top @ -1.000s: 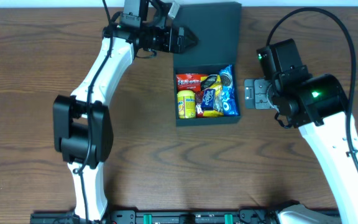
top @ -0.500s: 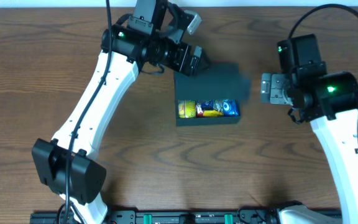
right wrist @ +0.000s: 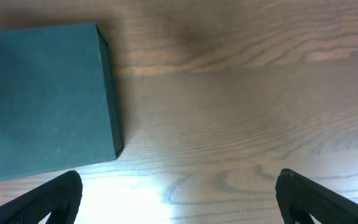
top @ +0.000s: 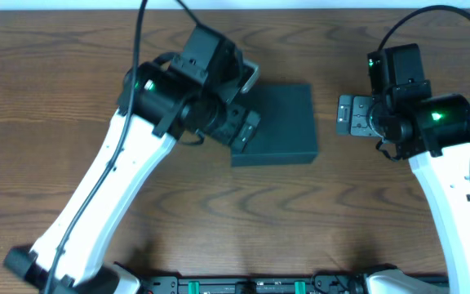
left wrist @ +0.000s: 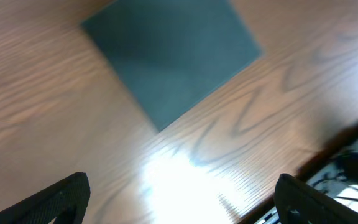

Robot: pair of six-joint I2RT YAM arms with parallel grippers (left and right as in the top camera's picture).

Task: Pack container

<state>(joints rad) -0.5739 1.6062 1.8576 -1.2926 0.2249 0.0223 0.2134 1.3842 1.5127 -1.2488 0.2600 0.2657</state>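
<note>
The container's edge [top: 233, 157] has my left gripper hanging crooked over it, so I should back the left gripper away, straighten it and lower it beside the container [top: 218, 155] opposite my right gripper.
The container [top: 282, 122] is a dark teal square box lying in the middle of the table with its lid shut flat, so its contents are hidden. My left gripper [top: 248, 104] hangs open above the box's left edge, nothing between its fingers. In the left wrist view the container [left wrist: 173, 56] lies well below and beyond the left gripper [left wrist: 182, 202]. My right gripper [top: 343, 115] stands open just right of the box, apart from it. The right wrist view shows the container [right wrist: 42, 99] at the left, above the empty right gripper [right wrist: 179, 199].
Bare wooden table [top: 219, 204] surrounds the box. The table's front edge with a dark rail and cables [left wrist: 353, 165] shows at the lower right of the left wrist view. A light wall strip [top: 55, 4] runs along the far edge.
The lid has swung down over the snack packets and now lies shut. My left arm moved from the far side toward the box's left edge. The right gripper shifted slightly.
</note>
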